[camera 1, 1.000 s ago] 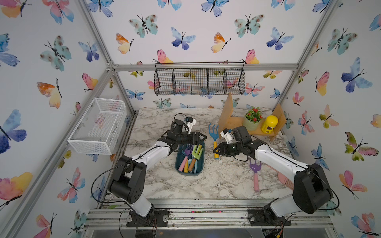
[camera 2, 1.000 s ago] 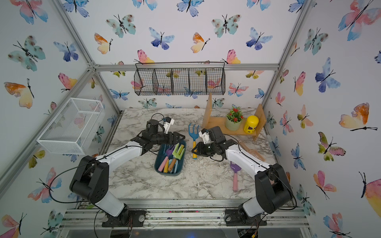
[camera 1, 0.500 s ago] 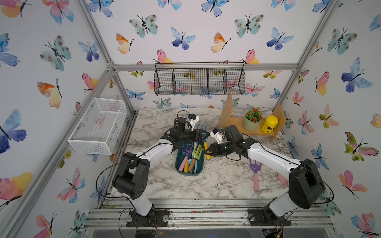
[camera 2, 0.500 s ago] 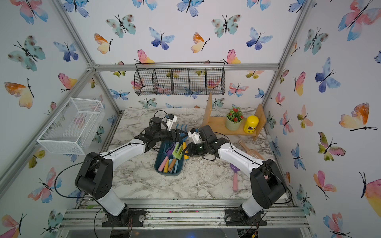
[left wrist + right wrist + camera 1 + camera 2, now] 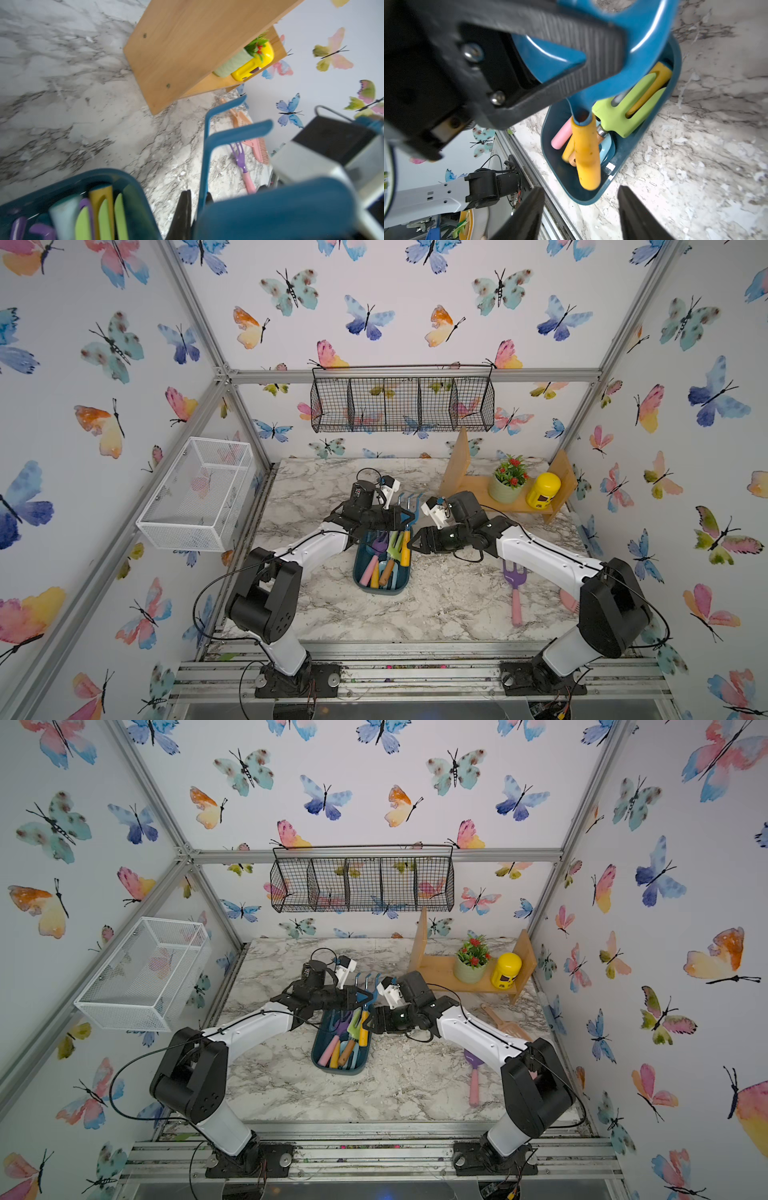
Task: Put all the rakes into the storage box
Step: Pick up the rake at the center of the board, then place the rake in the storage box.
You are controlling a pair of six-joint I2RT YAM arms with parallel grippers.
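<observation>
My left gripper has the rake's blue head and the yellow handle (image 5: pixel 405 548) slants over the storage box (image 5: pixel 384 566), so next my left gripper lowers the rake in alone.
The rake (image 5: pixel 405 547) has a blue pronged head and a yellow handle. It hangs tilted over the right side of the teal storage box (image 5: pixel 380 592), handle end low inside it (image 5: pixel 586 153). My left gripper (image 5: pixel 404 516) is shut on the rake's blue head (image 5: pixel 239 133), its ribbed finger (image 5: pixel 571 41) pressed flat against it. My right gripper (image 5: pixel 413 545) stands open just right of the handle, touching nothing, its jaws well apart (image 5: pixel 580 188). Both top views show this (image 5: pixel 364 1029). Several coloured toy tools lie in the box (image 5: pixel 135 197).
A purple fork with a pink handle (image 5: pixel 514 593) and a pink comb-like tool (image 5: pixel 567 599) lie on the marble at the right. A wooden shelf (image 5: pixel 461 464) holds a plant pot (image 5: pixel 505 487) and a yellow can (image 5: pixel 542 489). Wire baskets hang on the walls.
The right gripper carried the rake left to the box, then opened and let go of the handle. The left gripper shut on the rake's head.
</observation>
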